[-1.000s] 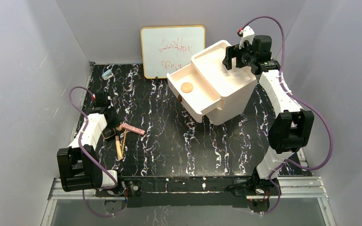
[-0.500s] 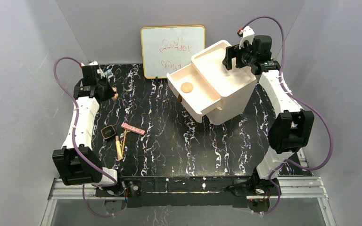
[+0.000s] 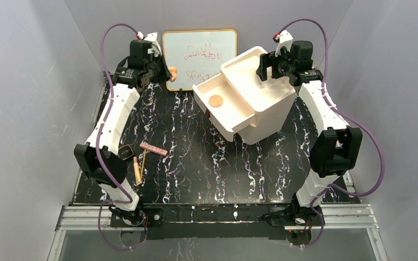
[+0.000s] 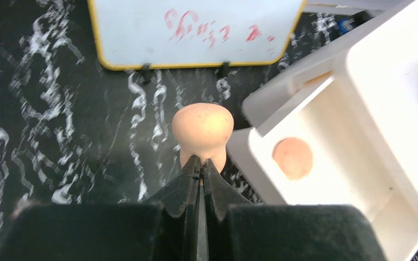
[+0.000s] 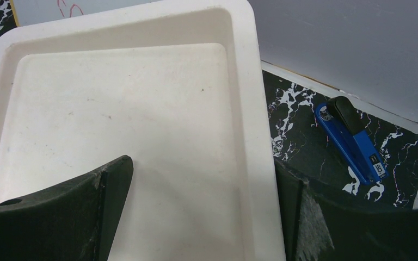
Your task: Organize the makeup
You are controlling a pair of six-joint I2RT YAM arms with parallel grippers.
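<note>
I should go on carrying the sponge with my left gripper toward the round peach puff (image 3: 215, 101) until my left gripper can let go of the sponge there, because the drawer stands open (image 3: 229, 113) with room around the puff.
My left gripper (image 4: 200, 163) is shut on the narrow foot of a peach mushroom-shaped sponge (image 4: 202, 128), held in the air in front of the whiteboard; from above the sponge (image 3: 172, 72) shows left of the white organizer (image 3: 266, 109). A round peach puff (image 3: 215, 100) lies in the organizer's pulled-out drawer (image 4: 354, 179). On the table at the left lie a pink palette (image 3: 153, 149), a dark square compact (image 3: 124, 153), a wooden-handled brush (image 3: 137, 169) and a thin stick (image 3: 142, 162). My right gripper (image 5: 202, 166) is open, its fingers astride the right wall of the organizer's top tray (image 5: 141, 32).
A whiteboard (image 3: 200, 57) with red scribbles leans on the back wall behind the left gripper. A blue stapler (image 5: 351, 138) lies on the table behind the organizer at the back right. Grey walls close in the table on three sides.
My left arm rose from the makeup at the table's left and swung back and right, carrying the peach sponge up in front of the whiteboard. The right arm has not moved.
</note>
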